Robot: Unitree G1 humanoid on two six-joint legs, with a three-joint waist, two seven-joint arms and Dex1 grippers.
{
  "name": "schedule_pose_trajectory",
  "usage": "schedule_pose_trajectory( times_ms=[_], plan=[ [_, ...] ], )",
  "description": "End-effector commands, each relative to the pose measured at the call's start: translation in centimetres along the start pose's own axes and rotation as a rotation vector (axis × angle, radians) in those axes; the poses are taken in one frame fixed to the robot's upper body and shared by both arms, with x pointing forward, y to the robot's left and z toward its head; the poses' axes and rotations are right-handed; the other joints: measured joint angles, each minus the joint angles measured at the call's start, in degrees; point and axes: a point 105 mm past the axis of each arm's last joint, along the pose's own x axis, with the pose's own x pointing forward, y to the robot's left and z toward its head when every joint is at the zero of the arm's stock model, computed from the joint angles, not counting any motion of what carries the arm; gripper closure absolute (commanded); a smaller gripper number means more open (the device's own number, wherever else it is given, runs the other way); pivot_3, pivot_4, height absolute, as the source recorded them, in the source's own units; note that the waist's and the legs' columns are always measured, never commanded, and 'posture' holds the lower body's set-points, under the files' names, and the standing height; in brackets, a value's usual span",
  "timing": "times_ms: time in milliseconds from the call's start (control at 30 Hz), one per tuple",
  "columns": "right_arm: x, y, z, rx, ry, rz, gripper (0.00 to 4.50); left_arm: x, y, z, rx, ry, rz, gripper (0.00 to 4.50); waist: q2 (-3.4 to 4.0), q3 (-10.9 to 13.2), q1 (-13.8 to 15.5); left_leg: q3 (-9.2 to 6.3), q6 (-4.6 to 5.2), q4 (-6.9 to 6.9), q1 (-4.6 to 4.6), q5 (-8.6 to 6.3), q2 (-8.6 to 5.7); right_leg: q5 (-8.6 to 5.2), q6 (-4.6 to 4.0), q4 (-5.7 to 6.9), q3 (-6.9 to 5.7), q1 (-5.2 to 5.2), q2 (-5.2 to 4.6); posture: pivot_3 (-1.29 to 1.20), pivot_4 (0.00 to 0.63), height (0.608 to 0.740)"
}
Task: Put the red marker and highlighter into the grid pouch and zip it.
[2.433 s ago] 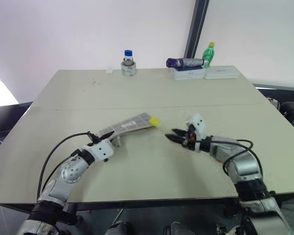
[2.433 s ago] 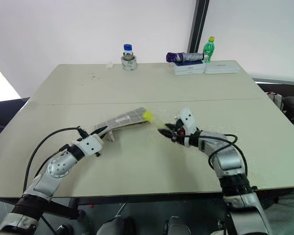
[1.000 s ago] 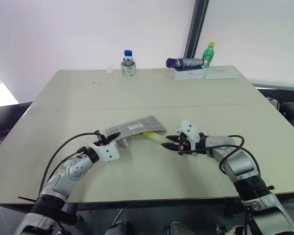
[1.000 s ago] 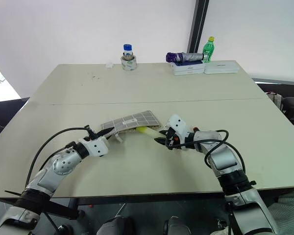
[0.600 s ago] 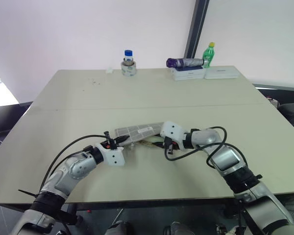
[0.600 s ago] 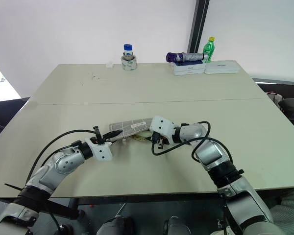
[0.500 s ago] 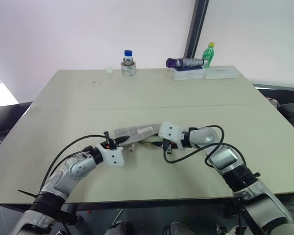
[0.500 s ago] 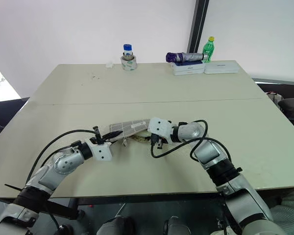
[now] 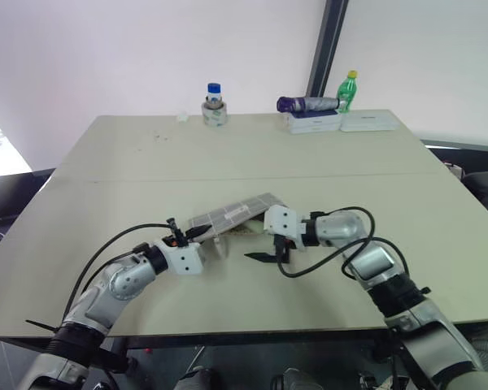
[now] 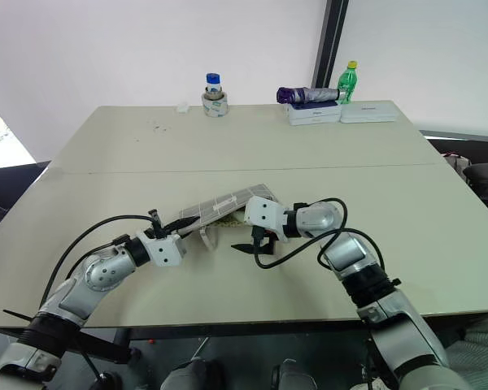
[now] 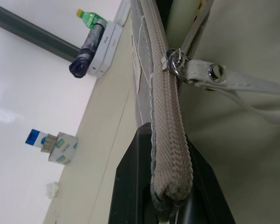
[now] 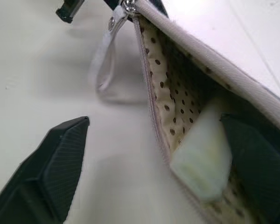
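The highlighter (image 12: 203,161) is loose inside the grid pouch, so my open right gripper should next back out of the pouch and move right to the red marker until its fingers can close on the marker.
The grid pouch (image 9: 232,213) is held tilted up off the table, its mouth open toward my right gripper. My left gripper (image 9: 187,235) is shut on the pouch's near corner; the left wrist view shows the zipper edge (image 11: 165,107) pinched between the black fingers (image 11: 130,186), with the zipper pull (image 11: 174,65) and white strap (image 11: 224,78) beyond. My right gripper (image 9: 257,245) is open at the mouth, one finger (image 12: 51,177) outside on the table side. The pale-yellow highlighter (image 12: 201,165) lies inside against the dotted lining (image 12: 177,88). The red marker is hidden.
Along the table's far edge stand a blue-capped jar on a tape roll (image 9: 213,106), a purple folded umbrella (image 9: 307,103) on white boxes (image 9: 313,122), and a green bottle (image 9: 347,89). A seam (image 9: 146,179) crosses the table behind the pouch.
My right gripper carried the highlighter into the pouch's mouth, let go of it and opened. The pouch's far end now sits higher. The left gripper kept its hold.
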Motion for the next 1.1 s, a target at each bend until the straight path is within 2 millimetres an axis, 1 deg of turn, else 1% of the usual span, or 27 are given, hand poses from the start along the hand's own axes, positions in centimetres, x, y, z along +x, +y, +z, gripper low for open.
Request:
schedule_pose_trajectory(
  times_ms=[33,100,167,233,267,333,367,433,500,533,633,667,800,867,933,1000,1100],
  plan=[
    [-2.7,-0.1,0.7,-0.05,0.046,-0.017,0.06,-0.2,1.3,0.2,0.002,-0.01,0.059,4.5,0.0,0.0,-0.02,-0.01,0.01,0.0,-0.01,-0.01,0.0,0.0,0.0,0.0,0.0,0.0,-0.01,0.0,0.15,0.74],
    [-4.4,0.6,0.6,-0.034,0.079,-0.011,0.06,-0.3,1.3,0.1,0.002,-0.005,0.057,4.5,0.0,0.0,-0.1,-0.03,0.04,-0.01,0.0,-0.03,0.0,0.0,0.0,0.0,0.0,-0.01,-0.02,0.0,0.15,0.74],
    [-5.4,1.1,0.7,-0.004,0.095,-0.009,0.06,-0.4,1.3,-0.1,0.004,-0.001,0.057,4.5,0.0,0.0,-0.13,-0.05,0.12,-0.03,0.0,-0.08,0.01,0.0,-0.01,0.0,0.0,-0.02,-0.01,0.0,0.15,0.74],
    [-6.7,1.7,1.3,0.139,0.019,-0.021,0.06,-0.4,1.3,-0.4,0.001,0.007,0.059,4.5,-0.01,0.0,-0.21,-0.06,0.24,-0.03,0.01,-0.15,0.01,0.0,-0.01,0.0,0.0,-0.02,0.0,0.0,0.15,0.74],
    [-7.6,1.7,1.6,0.236,-0.061,-0.068,0.06,-0.3,1.3,-0.5,0.002,0.009,0.057,4.5,-0.01,-0.01,-0.21,-0.09,0.27,-0.03,0.02,-0.16,0.02,0.0,-0.01,0.0,0.0,0.0,0.01,0.0,0.15,0.74],
    [-8.7,1.7,1.5,0.373,-0.155,-0.14,0.06,-0.3,1.2,-0.7,0.003,0.011,0.056,4.5,-0.06,0.0,-0.08,-0.15,0.28,-0.04,0.03,-0.17,0.02,0.0,-0.01,0.0,-0.04,0.03,0.02,0.0,0.15,0.74],
    [-9.4,1.7,0.7,0.405,-0.18,-0.216,0.06,-0.2,1.2,-0.8,0.003,0.012,0.058,4.5,-0.06,0.0,-0.07,-0.15,0.29,-0.05,0.03,-0.17,0.02,0.0,-0.01,-0.01,-0.04,0.05,0.01,0.0,0.15,0.74],
    [-10.8,1.5,-2.0,0.463,-0.169,-0.422,0.06,-0.1,1.3,-0.9,-0.002,0.01,0.064,4.5,-0.17,-0.06,0.2,-0.18,0.31,-0.02,0.03,-0.19,0.01,0.0,-0.01,-0.04,-0.07,0.12,0.01,0.0,0.15,0.74],
    [-11.6,2.0,-3.6,0.453,-0.136,-0.535,0.06,0.0,1.3,-1.0,-0.001,0.01,0.064,4.5,-0.17,-0.06,0.28,-0.21,0.34,0.0,0.02,-0.2,-0.02,0.0,-0.01,-0.08,-0.09,0.16,-0.01,0.0,0.15,0.74],
    [-12.3,2.1,-4.8,0.428,-0.08,-0.624,0.06,0.1,1.1,-1.1,0.001,0.008,0.057,4.5,-0.17,-0.06,0.23,-0.21,0.34,0.01,0.03,-0.21,-0.02,0.0,-0.01,-0.07,-0.09,0.17,-0.01,0.0,0.15,0.74],
    [-14.3,1.8,-5.9,0.454,-0.072,-0.842,0.06,0.2,0.9,-1.2,0.003,-0.001,0.045,4.5,-0.16,-0.06,-0.06,-0.2,0.33,-0.01,0.03,-0.2,-0.02,0.0,0.0,-0.07,-0.08,0.14,0.0,0.0,0.15,0.74],
    [-14.6,1.9,-6.0,0.476,-0.085,-0.87,0.06,0.2,1.0,-1.2,0.003,-0.003,0.045,4.5,-0.16,-0.06,-0.16,-0.2,0.31,-0.01,0.04,-0.19,-0.02,0.0,0.0,-0.05,-0.08,0.14,0.01,0.0,0.15,0.74],
    [-14.8,2.9,-6.9,0.489,-0.019,-0.886,0.06,0.4,1.1,-1.4,0.002,-0.006,0.043,4.5,-0.16,-0.06,-0.21,-0.2,0.3,-0.05,0.06,-0.18,-0.02,0.0,0.0,-0.04,-0.07,0.13,0.03,0.0,0.15,0.74],
    [-15.2,3.0,-7.6,0.493,0.014,-0.913,0.06,0.6,1.1,-1.3,0.004,-0.013,0.04,4.5,-0.16,-0.06,-0.2,-0.2,0.3,-0.06,0.06,-0.18,-0.02,-0.01,0.0,-0.04,-0.07,0.13,0.04,0.0,0.15,0.74],
    [-15.3,3.1,-8.1,0.513,0.037,-0.899,0.06,0.8,1.1,-1.2,0.002,-0.021,0.04,4.5,-0.16,-0.06,-0.2,-0.19,0.31,-0.04,0.06,-0.19,-0.02,-0.01,0.0,-0.04,-0.06,0.13,0.03,0.0,0.15,0.74],
    [-15.3,3.3,-9.1,0.535,0.083,-0.885,0.06,0.9,1.1,-1.1,-0.002,-0.024,0.043,4.5,-0.16,-0.06,-0.12,-0.2,0.31,-0.03,0.06,-0.19,-0.03,-0.01,0.0,-0.05,-0.05,0.15,0.02,0.0,0.15,0.74],
    [-15.5,4.0,-11.8,0.638,0.195,-0.869,0.06,1.0,1.0,-1.1,-0.002,-0.024,0.04,4.5,-0.16,-0.06,-0.11,-0.21,0.31,-0.03,0.06,-0.19,-0.03,-0.01,-0.01,-0.05,-0.05,0.15,0.03,0.0,0.15,0.74]
  ],
)
